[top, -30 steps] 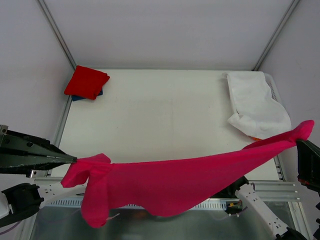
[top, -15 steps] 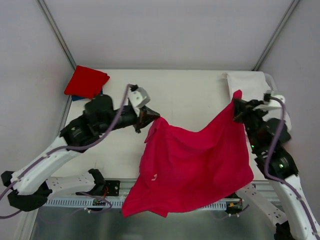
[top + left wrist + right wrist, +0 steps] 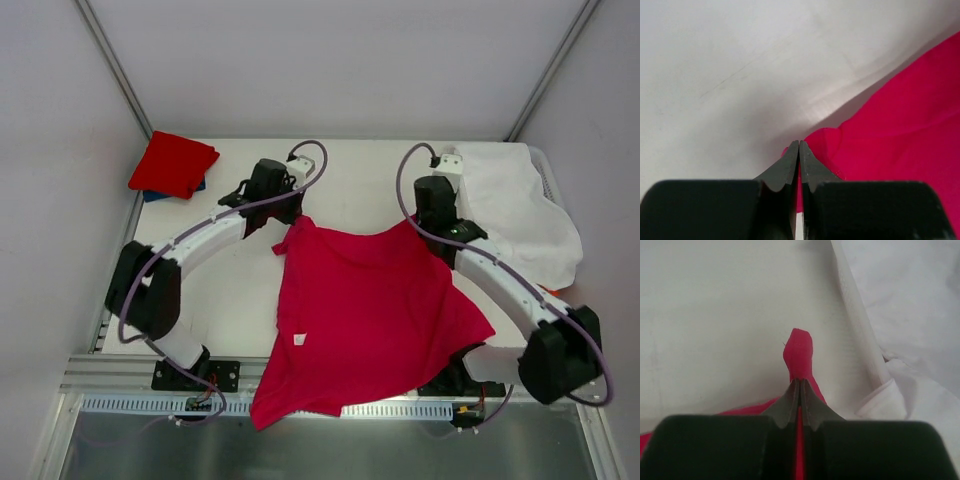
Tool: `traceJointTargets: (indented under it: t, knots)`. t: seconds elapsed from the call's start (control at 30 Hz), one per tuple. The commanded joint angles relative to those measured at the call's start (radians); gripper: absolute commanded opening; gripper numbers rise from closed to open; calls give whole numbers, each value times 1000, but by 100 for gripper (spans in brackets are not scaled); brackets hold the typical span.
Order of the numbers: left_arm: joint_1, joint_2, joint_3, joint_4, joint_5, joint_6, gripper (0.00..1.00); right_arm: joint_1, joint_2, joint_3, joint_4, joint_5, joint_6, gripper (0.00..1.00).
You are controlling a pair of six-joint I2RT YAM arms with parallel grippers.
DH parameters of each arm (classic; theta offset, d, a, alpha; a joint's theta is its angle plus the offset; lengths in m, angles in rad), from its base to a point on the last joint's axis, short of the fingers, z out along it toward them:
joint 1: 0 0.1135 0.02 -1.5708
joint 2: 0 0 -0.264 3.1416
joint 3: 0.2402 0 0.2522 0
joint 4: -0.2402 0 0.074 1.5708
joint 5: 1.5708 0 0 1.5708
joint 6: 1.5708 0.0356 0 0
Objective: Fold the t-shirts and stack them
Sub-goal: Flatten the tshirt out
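The crimson-pink t-shirt's far corner (image 3: 826, 141) bunches at my left gripper, so next I lay it down, open and regrip there before spreading it.
The crimson-pink t-shirt (image 3: 365, 310) with a small white tag (image 3: 299, 339) lies spread on the table, its near part hanging over the front edge. My left gripper (image 3: 290, 222) is shut on its far left corner (image 3: 822, 145). My right gripper (image 3: 418, 222) is shut on its far right corner (image 3: 798, 352). A folded bright red t-shirt (image 3: 172, 163) sits at the far left corner on top of a blue one (image 3: 155, 195), of which only an edge shows.
A white basket draped with white cloth (image 3: 515, 205) stands at the far right; it also shows in the right wrist view (image 3: 910, 315). Side walls close in the table. The metal rail (image 3: 130, 405) runs along the front.
Both arms swung from wide at the near edge to the middle of the table, carrying the crimson-pink shirt from stretched in the air to laid down and spread on the table.
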Motion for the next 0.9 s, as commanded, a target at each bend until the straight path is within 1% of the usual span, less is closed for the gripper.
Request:
traceJointTargets:
  t: [0.0, 0.03, 0.07, 0.1, 0.13, 0.17, 0.2, 0.23, 0.27, 0.3, 0.33, 0.37, 0.47, 0.53, 0.57, 0.7, 0.83, 0.87]
  knots:
    - [93, 104, 95, 61, -5, 39, 0, -10, 151, 124, 90, 86, -10, 0]
    - [107, 162, 133, 59, -13, 63, 0, -13, 236, 150, 88, 93, -16, 1]
    - [126, 192, 162, 32, -28, 77, 0, -15, 278, 203, 87, 106, -27, 1]
    - [133, 224, 225, 17, -44, 109, 0, -21, 318, 230, 87, 110, -31, 1]
    - [139, 283, 256, 4, -60, 126, 0, -24, 394, 257, 88, 113, -34, 1]
    - [143, 311, 291, -9, -94, 141, 0, -27, 433, 283, 87, 117, -36, 1]
    - [157, 344, 323, -32, -105, 157, 0, -33, 471, 343, 87, 119, -44, 1]
    - [165, 405, 391, -42, -108, 184, 0, -43, 508, 372, 85, 122, -48, 1]
    - [173, 433, 426, -51, -113, 197, 0, -47, 581, 403, 85, 123, -53, 1]
    - [189, 466, 498, -77, -113, 224, 0, -55, 617, 472, 63, 134, -60, 1]
    - [197, 527, 532, -88, -120, 238, 0, -58, 652, 506, 50, 145, -68, 1]
    - [203, 557, 569, -97, -142, 253, 0, -61, 716, 538, 38, 155, -76, 0]
    - [211, 669, 705, -137, -185, 319, 0, -78, 812, 635, -3, 209, -99, 1]
    - [211, 721, 794, -151, -211, 370, 0, -99, 838, 656, -2, 221, -99, 0]
    - [211, 765, 825, -161, -218, 384, 0, -108, 847, 688, -61, 218, -68, 1]
    - [214, 865, 974, -169, -266, 470, 0, -148, 874, 733, -91, 225, -27, 0]
    - [220, 942, 1067, -169, -347, 493, 0, -171, 892, 764, -122, 261, -2, 1]
    - [222, 951, 1087, -168, -364, 491, 4, -175, 901, 776, -146, 274, -2, 0]
